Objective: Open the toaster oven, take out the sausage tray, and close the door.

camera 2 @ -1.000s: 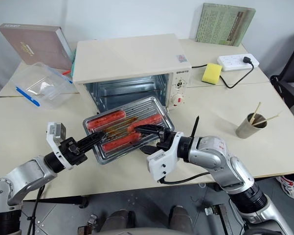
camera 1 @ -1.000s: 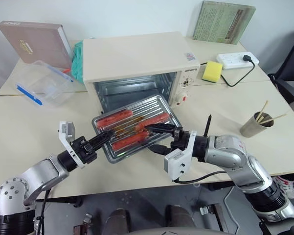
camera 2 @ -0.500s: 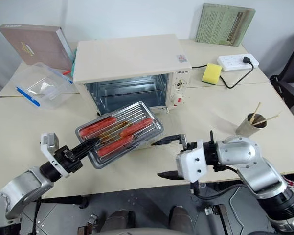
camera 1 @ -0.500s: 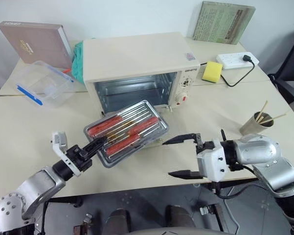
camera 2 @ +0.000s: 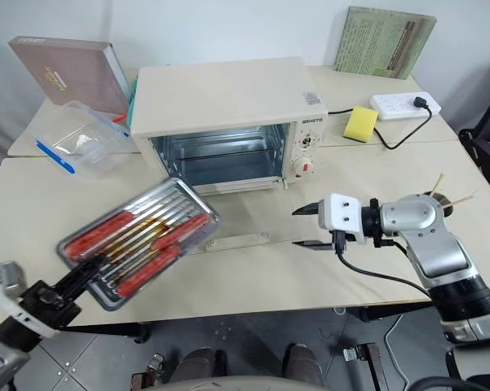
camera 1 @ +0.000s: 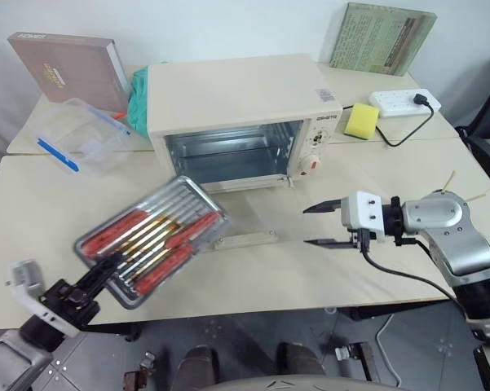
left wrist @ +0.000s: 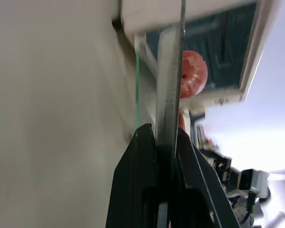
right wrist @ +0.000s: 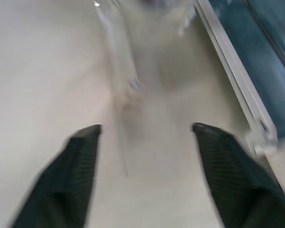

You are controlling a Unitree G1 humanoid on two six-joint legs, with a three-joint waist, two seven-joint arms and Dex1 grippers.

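My left gripper should swing the tray over the free tabletop (camera 1: 34, 213) before my right gripper closes the door, because the sausage tray's far end (camera 1: 207, 207) sticks out over the open door.
The cream toaster oven (camera 1: 236, 98) stands at mid-table with its cavity showing. Its glass door (camera 1: 249, 213) lies folded down flat on the table, the bar handle (camera 1: 245, 239) nearest me. The silver sausage tray (camera 1: 151, 240), carrying three red sausages on its rack, hangs tilted over the table's near-left part, well out of the oven. My left gripper (camera 1: 104, 267) is shut on the tray's near edge, and the left wrist view shows its fingers (left wrist: 144, 156) pinching that metal edge. To the right of the door, my right gripper (camera 1: 320, 225) stands open and holds nothing.
A clear plastic box with blue clips (camera 1: 77, 138) and a brown book (camera 1: 65, 65) sit at the back left. A yellow sponge (camera 1: 361, 120), a power strip (camera 1: 403, 100) and a green book (camera 1: 383, 37) are at the back right. Sticks (camera 2: 442, 189) show behind my right arm.
My left gripper has drawn the tray left and toward me, away from the oven's front. My right gripper let go of the tray, swung right, rolled over and narrowed its fingers.
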